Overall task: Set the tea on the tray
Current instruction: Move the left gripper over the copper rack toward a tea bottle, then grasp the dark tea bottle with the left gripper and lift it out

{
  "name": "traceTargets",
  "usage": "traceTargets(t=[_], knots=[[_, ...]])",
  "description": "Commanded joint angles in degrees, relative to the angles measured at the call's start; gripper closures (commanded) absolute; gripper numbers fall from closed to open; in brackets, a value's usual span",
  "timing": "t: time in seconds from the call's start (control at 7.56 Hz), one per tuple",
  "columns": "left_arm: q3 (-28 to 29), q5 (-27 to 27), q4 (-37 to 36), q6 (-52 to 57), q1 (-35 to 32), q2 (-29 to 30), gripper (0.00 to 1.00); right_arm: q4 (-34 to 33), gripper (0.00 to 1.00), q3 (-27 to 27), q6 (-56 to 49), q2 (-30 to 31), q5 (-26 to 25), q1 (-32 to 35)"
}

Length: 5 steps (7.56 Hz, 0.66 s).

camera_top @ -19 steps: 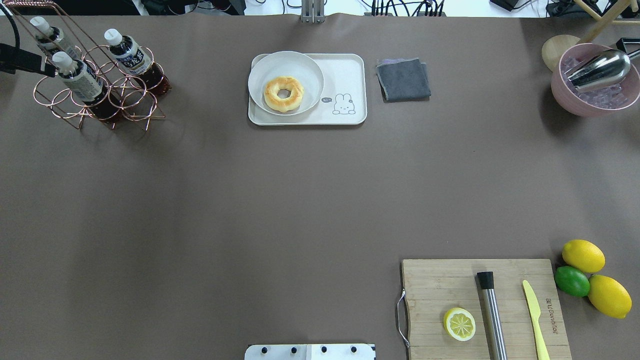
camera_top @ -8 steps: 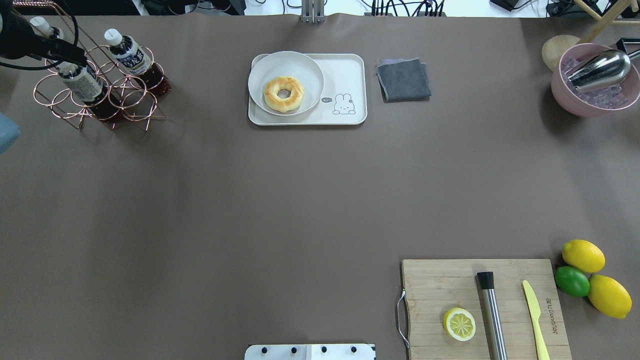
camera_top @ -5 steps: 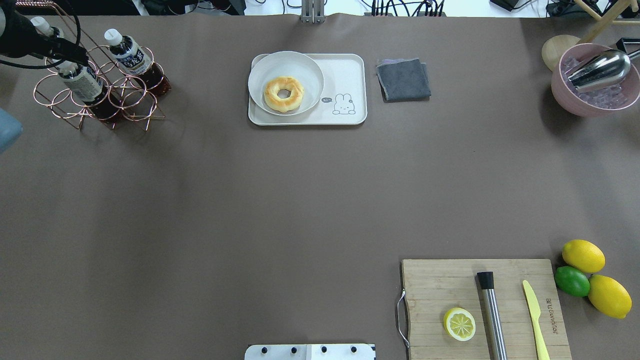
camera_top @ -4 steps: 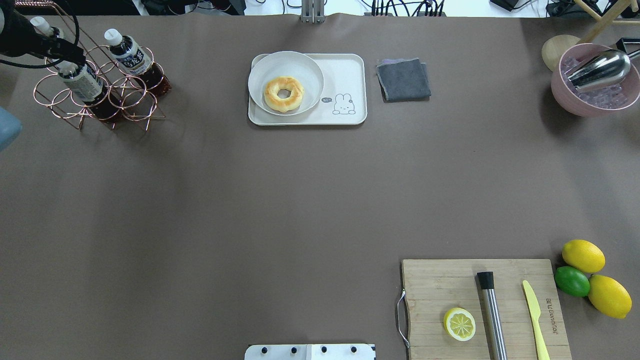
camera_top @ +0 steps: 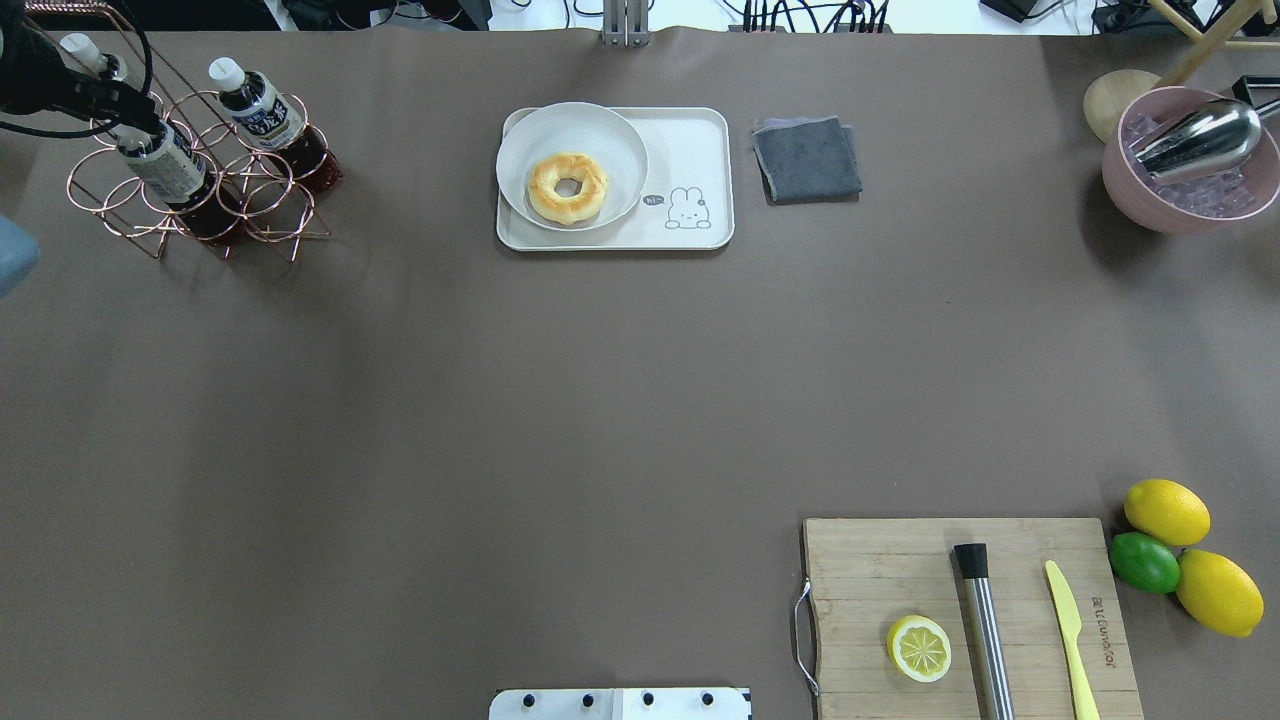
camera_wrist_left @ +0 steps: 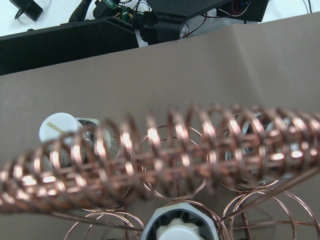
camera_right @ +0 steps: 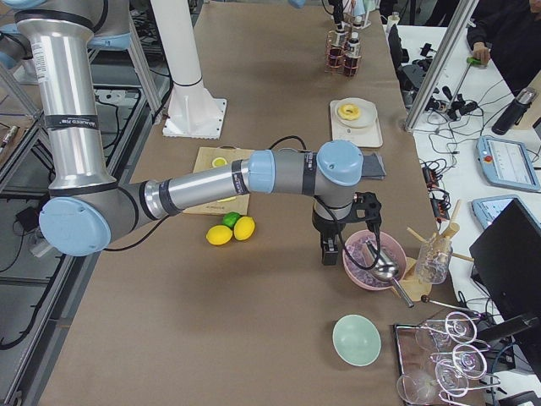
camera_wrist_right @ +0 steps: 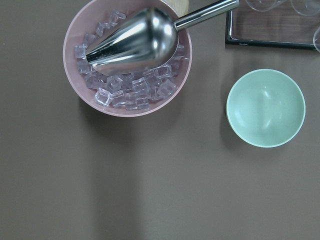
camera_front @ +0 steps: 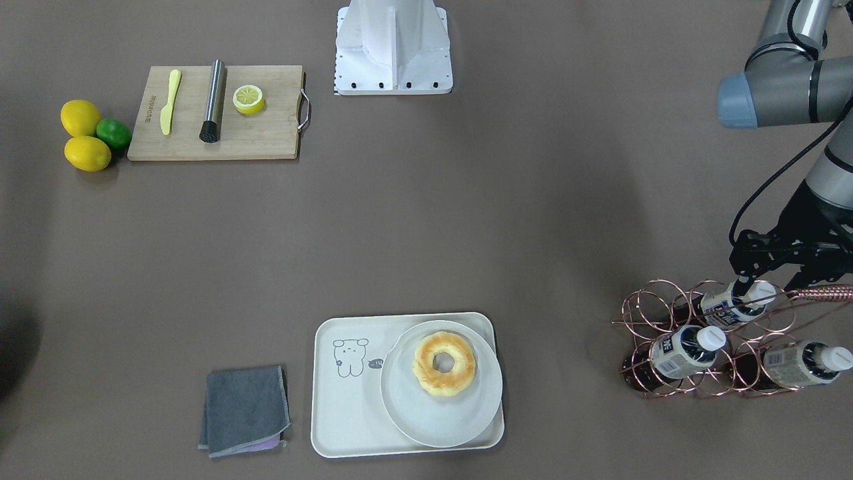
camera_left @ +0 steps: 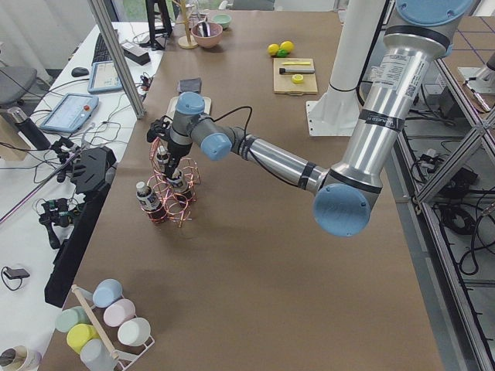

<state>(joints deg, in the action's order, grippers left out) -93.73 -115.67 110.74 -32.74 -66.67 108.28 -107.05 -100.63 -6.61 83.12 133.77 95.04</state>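
Observation:
The tea bottle point(camera_front: 726, 308) has open copper rings point(camera_front: 705, 283) around it, so the bottle will slide up by its cap and the rack will stay in place when the robot lifts.
Three tea bottles stand tilted in a copper wire rack point(camera_top: 250, 215) at the far left. My left gripper point(camera_front: 766, 280) is open and straddles the white cap of the near navy-labelled tea bottle point(camera_front: 730, 307), which also shows in the overhead view point(camera_top: 170, 170). A second navy-labelled bottle point(camera_top: 262, 112) and a pale-labelled one point(camera_front: 796, 363) stand beside it. The cream tray point(camera_top: 700, 150) with the cartoon rabbit lies at the far middle and bears a white plate point(camera_top: 605, 130) with a doughnut. My right gripper point(camera_right: 325, 249) hangs beside the pink bowl; I cannot tell its state.
The rack's coiled copper handle point(camera_wrist_left: 165, 150) crosses just in front of my left wrist. A grey cloth point(camera_top: 806, 158) lies right of the tray. A cutting board point(camera_top: 880, 570) with lemon half, muddler and knife, loose lemons point(camera_top: 1165, 510) and an ice bowl point(camera_top: 1190, 160) are on the right.
My left gripper has come in from the left edge over the rack and settled at the near bottle's cap, then drifted slightly left. Nothing else has moved.

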Motion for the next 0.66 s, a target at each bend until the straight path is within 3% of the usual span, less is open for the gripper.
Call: traceTargets(t=[0.0,0.4,0.53], knots=[[0.1,-0.1,0.0,-0.6,0.0,0.2,0.60,0.0,0.00,0.0,0.2,-0.2,0.0,0.0],[0.0,-0.3,0.0,-0.5,-0.7,0.5,1.00,0.0,0.00,0.1,0.2,-0.1,0.0,0.0],[0.0,-3.9,-0.8,-0.1,-2.7,1.7,1.00,0.0,0.00,0.1,0.2,0.1,0.0,0.0]])
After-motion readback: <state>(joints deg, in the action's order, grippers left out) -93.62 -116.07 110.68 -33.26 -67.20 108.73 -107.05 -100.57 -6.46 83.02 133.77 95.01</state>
